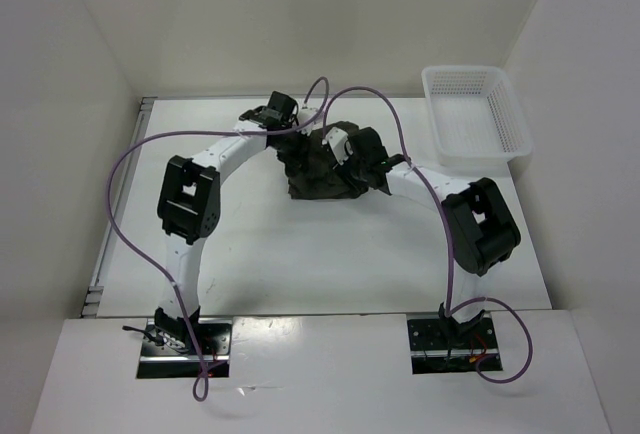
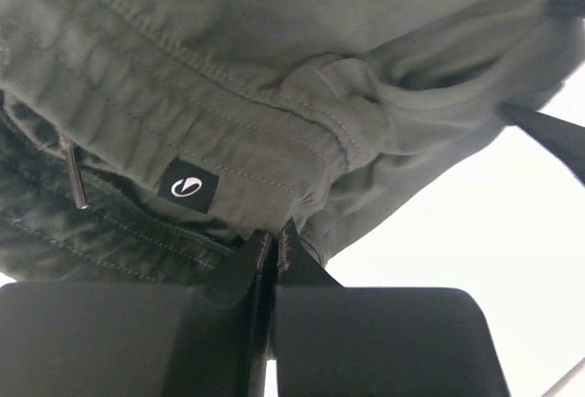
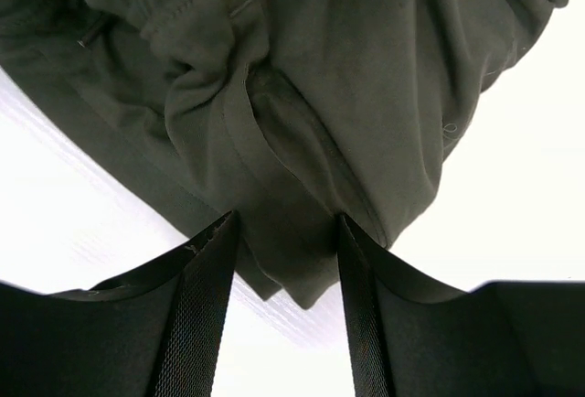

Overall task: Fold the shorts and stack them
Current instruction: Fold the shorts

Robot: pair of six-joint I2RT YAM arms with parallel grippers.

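Note:
The shorts lie bunched [image 1: 318,176] between my grippers, so next my left gripper draws the waistband away while my right gripper takes the back edge [image 1: 346,126] and pulls it straight.
The dark olive-green shorts [image 1: 318,176] lie bunched in a heap at the middle back of the table. My left gripper [image 1: 293,137] comes at the heap from the left. In the left wrist view it [image 2: 276,236] is shut, its tips pinching the waistband of the shorts [image 2: 228,95] just below a small black label [image 2: 189,187]. My right gripper [image 1: 330,157] sits on the heap's right side. In the right wrist view it [image 3: 285,223] stands open, with a hanging fold of the shorts [image 3: 347,68] filling the gap between its fingers.
A white plastic basket [image 1: 470,72] stands at the back right corner. White walls close in the table at the back and on both sides. Purple cables arch over both arms. A metal-tipped drawstring [image 2: 73,173] hangs from the waistband.

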